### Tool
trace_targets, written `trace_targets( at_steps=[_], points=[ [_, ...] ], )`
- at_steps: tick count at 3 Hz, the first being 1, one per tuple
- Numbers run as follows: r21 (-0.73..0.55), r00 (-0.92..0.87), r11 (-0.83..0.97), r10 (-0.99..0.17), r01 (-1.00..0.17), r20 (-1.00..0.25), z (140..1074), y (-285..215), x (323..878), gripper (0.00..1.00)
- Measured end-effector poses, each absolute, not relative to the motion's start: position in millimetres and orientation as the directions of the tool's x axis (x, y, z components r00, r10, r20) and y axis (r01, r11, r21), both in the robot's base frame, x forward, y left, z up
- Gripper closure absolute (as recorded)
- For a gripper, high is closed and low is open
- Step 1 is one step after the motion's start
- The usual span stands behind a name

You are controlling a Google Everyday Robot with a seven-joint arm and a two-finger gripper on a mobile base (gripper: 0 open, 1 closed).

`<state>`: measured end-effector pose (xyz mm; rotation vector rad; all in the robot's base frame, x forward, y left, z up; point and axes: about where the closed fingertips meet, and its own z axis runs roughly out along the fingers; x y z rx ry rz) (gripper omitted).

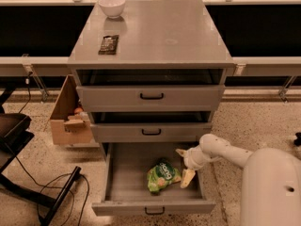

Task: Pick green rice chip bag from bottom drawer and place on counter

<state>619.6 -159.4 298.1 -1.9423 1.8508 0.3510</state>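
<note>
The green rice chip bag [162,177] has the drawer's clear bottom [130,175] showing around it, so I expect the bag to come loose and leave the drawer empty when I lift it.
The green rice chip bag [162,175] lies crinkled on the floor of the bottom drawer [123,178], right of its middle; the drawer is pulled out wide. My gripper [184,165] hangs inside the drawer at its right side, just right of the bag, with its two pale fingers [187,178] spread apart and empty. My white arm [235,157] reaches in from the lower right. The counter [160,32] is the grey cabinet top above.
A white bowl [112,6] and a flat dark packet [108,44] lie on the counter's left part. The two upper drawers [150,96] stand slightly ajar. A cardboard box [69,114] sits left of the cabinet, and a black chair base with cables [42,192] lies at lower left.
</note>
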Motion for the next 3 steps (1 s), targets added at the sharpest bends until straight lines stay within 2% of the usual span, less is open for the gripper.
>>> trace_targets(
  at_steps=[1, 2, 3],
  points=[
    [-0.106, 0.12, -0.076, -0.853, -0.991, -0.507, 236.4, -116.2, 643.0, 0.0],
    [-0.101, 0.151, -0.115, -0.843, -0.988, -0.516, 198.5, -93.7, 656.6, 0.0],
    [-0.074, 0.175, -0.159, -0.844, -0.984, -0.507, 154.7, -67.5, 663.0, 0.23]
  ],
)
